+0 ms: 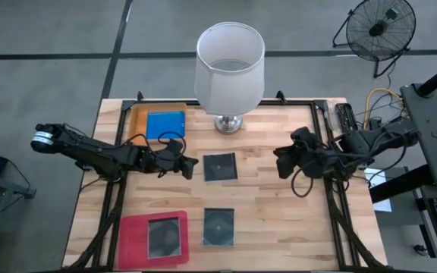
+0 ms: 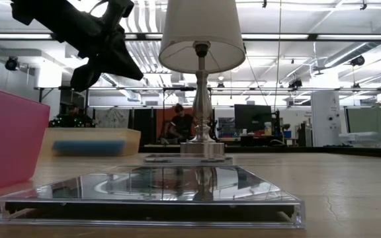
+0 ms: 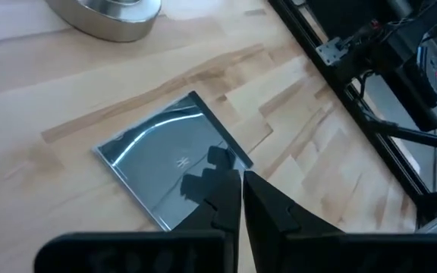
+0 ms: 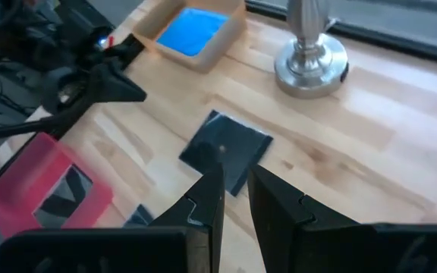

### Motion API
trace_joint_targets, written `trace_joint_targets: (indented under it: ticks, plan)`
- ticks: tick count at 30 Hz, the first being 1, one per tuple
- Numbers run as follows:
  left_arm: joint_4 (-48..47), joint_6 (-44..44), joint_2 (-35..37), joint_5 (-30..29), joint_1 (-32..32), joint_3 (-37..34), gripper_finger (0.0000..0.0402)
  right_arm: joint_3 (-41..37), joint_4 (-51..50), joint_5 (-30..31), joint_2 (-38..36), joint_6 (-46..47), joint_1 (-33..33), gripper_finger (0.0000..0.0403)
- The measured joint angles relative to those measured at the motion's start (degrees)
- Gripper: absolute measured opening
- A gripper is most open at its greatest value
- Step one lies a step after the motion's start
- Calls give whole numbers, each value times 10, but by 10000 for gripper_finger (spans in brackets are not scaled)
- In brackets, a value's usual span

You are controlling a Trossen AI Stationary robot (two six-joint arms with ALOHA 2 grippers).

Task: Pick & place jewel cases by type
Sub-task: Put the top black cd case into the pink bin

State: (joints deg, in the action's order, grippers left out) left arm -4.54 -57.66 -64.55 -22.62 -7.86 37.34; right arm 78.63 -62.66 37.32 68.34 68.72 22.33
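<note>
Clear wood (image 1: 256, 167) reaches up to the middle jewel case, so my right gripper should go on toward the case's dark edge (image 1: 236, 166) before it opens its fingers beside it.
A dark transparent jewel case (image 1: 220, 167) lies flat at the table's middle. A second one (image 1: 218, 226) lies flat near the front edge. A third (image 1: 164, 235) lies in the pink tray (image 1: 131, 235). A blue jewel case (image 1: 165, 125) lies in the orange tray (image 1: 137, 121) at the far left. My left gripper (image 1: 192, 167) is shut and hangs in the air just left of the middle case (image 3: 165, 167), casting a shadow on it. My right gripper (image 1: 281, 161) hovers right of that case (image 4: 226, 152), its fingers a narrow gap apart with nothing between them.
A table lamp (image 1: 230, 68) with a white shade and a metal foot stands at the table's far middle. Black frame rails run along the left and right table edges. Bare wood shows between the middle case and the right rail.
</note>
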Motion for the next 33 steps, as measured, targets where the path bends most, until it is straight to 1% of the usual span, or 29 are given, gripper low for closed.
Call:
trace_joint_targets:
  ticks: [6,10,13,17,20,24,26,33]
  plan:
    - [-1,-46,0,0,0,0,0,-38,0,-66,0,32,-33,57]
    - [-2,-66,0,0,6,0,0,-80,13,-135,0,22,-61,57]
    - [-4,-86,-2,0,13,0,0,-115,39,-185,-1,-19,-88,57]
    - [-20,-164,-18,0,27,-1,0,-164,106,-250,-5,-85,-129,57]
    - [-20,-206,-43,4,32,-1,0,-200,163,-283,-8,-125,-155,57]
    - [-17,-281,-86,35,36,-1,0,-242,224,-334,-12,-169,-195,57]
    - [-17,-304,-109,51,36,-1,0,-260,245,-363,-12,-191,-218,57]
    - [-16,-356,-156,57,37,0,0,-314,321,-399,-11,-228,-279,57]
